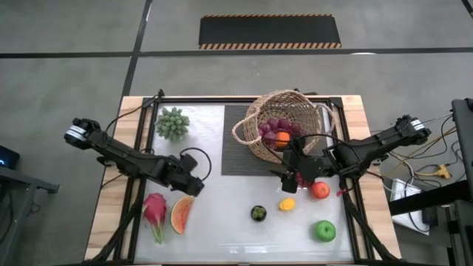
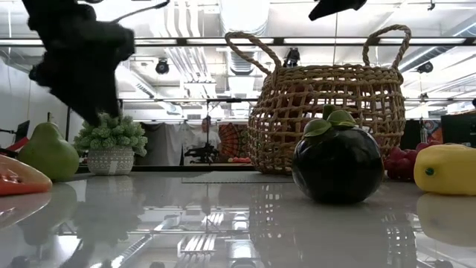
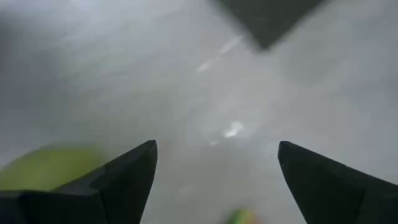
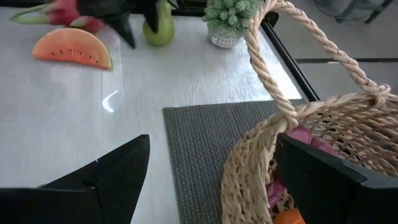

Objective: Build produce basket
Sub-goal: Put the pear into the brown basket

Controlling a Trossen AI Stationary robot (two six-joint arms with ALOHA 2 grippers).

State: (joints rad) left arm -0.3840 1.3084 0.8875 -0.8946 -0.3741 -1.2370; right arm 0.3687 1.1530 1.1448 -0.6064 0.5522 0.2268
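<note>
The green pear (image 3: 53, 168) is outside the open fingers of my left gripper. Next, I move back over the pear (image 2: 48, 153) and grab it before I go to the basket.
The tan wicker basket (image 1: 284, 122) stands upright on a dark mat (image 1: 236, 140) at the far right, with purple grapes (image 1: 277, 127) and an orange (image 1: 281, 137) inside. My right gripper (image 1: 293, 164) is open at the basket's near rim; in the right wrist view (image 4: 211, 180) the rim (image 4: 249, 168) stands between its fingers. My left gripper (image 1: 196, 185) is open and empty above the table's middle left, beside a green pear (image 3: 50, 168). A dragon fruit (image 1: 155, 210), watermelon slice (image 1: 181, 214), dark round fruit (image 1: 258, 213), lemon (image 1: 287, 204), tomato (image 1: 319, 190), red grapes (image 1: 304, 178) and green apple (image 1: 324, 230) lie on the table. My right gripper has one finger (image 4: 329, 180) over the basket's inside and the other (image 4: 112, 180) outside it, coming from the table's right side. Whether either finger touches the rim I cannot tell.
A small potted green plant (image 1: 172, 122) stands at the far left of the white tabletop. A black frame (image 1: 148, 148) runs along the table's edges. Open tabletop lies between the mat and the fruits near the front edge.
</note>
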